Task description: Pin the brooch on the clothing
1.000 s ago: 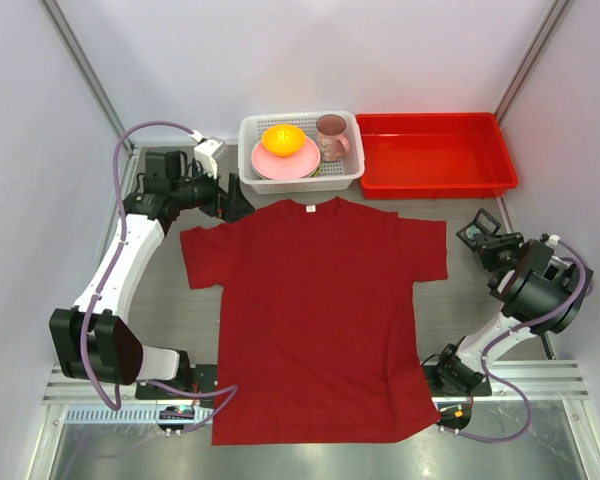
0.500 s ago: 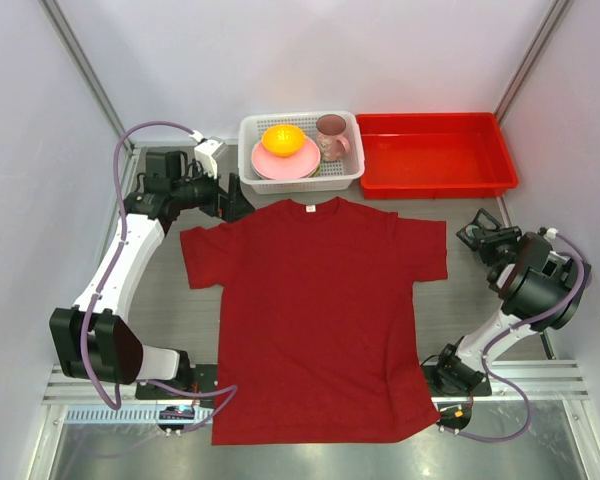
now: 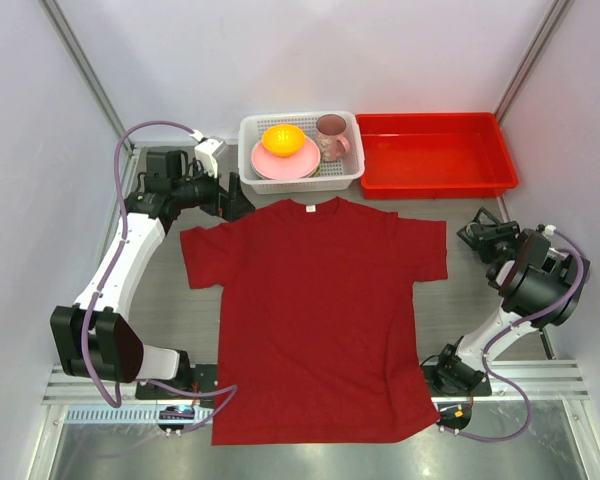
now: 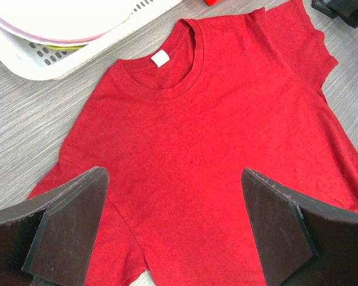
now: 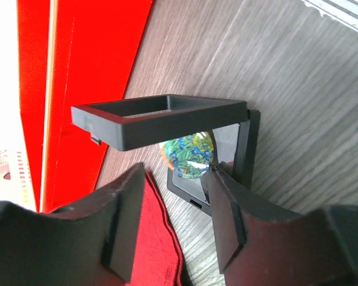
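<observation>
The case's lid (image 5: pixel 182 126) is leaning over the brooch, so next my right gripper moves up and away, comes in from the case's open front (image 5: pixel 186 193) and takes the brooch out first.
The clothing, a dark red T-shirt (image 3: pixel 320 300), lies flat in the middle of the table with its white neck label (image 4: pixel 160 58) at the far side. My left gripper (image 3: pixel 238 195) hovers wide open over the shirt's left shoulder (image 4: pixel 173 179), with nothing in it. The brooch (image 5: pixel 188 155), a small round disc with a blue-green floral pattern, sits in an open black case (image 5: pixel 161 116) just right of the shirt's right sleeve (image 5: pixel 155 238). My right gripper (image 5: pixel 176 170) is at the case, jaws apart, with one fingertip (image 5: pixel 218 179) touching the brooch's edge.
A white basket (image 3: pixel 250 150) holding a pink plate, an orange bowl (image 3: pixel 283 138) and a pink mug (image 3: pixel 330 135) stands behind the collar. A red tray (image 3: pixel 500 170) sits at the back right, close to the case. Side walls stand near both arms.
My right gripper's jaws have widened and the wrist has edged slightly toward the case. The left arm and the shirt are unchanged.
</observation>
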Motion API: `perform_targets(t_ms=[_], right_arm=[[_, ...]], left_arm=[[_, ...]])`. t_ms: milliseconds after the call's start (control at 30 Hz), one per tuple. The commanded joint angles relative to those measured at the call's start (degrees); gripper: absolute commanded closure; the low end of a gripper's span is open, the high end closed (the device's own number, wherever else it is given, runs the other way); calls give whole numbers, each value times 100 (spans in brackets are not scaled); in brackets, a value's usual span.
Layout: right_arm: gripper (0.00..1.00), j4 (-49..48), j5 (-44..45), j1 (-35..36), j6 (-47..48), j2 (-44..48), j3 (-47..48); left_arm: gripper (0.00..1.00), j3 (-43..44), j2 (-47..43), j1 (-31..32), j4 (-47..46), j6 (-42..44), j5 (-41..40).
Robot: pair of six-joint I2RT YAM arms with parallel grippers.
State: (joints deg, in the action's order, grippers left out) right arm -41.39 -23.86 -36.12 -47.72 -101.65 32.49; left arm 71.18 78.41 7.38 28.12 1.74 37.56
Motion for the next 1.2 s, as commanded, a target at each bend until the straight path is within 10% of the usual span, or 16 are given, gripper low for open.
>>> perform_targets(t_ms=[0,300,833,1167], right_arm=[[44,253,390,35,351,92,152],[38,701,610,158,676,84,310],[98,184,303,167,457,-93,267],[99,-80,215,114,308,645,-14]], left_arm=[[2,63,-10,9,-263,-33,41],[2,45,25,9,-272,-33,41],[2,-7,-19,9,-228,37,32],[2,54,-45,9,-140,90,32]])
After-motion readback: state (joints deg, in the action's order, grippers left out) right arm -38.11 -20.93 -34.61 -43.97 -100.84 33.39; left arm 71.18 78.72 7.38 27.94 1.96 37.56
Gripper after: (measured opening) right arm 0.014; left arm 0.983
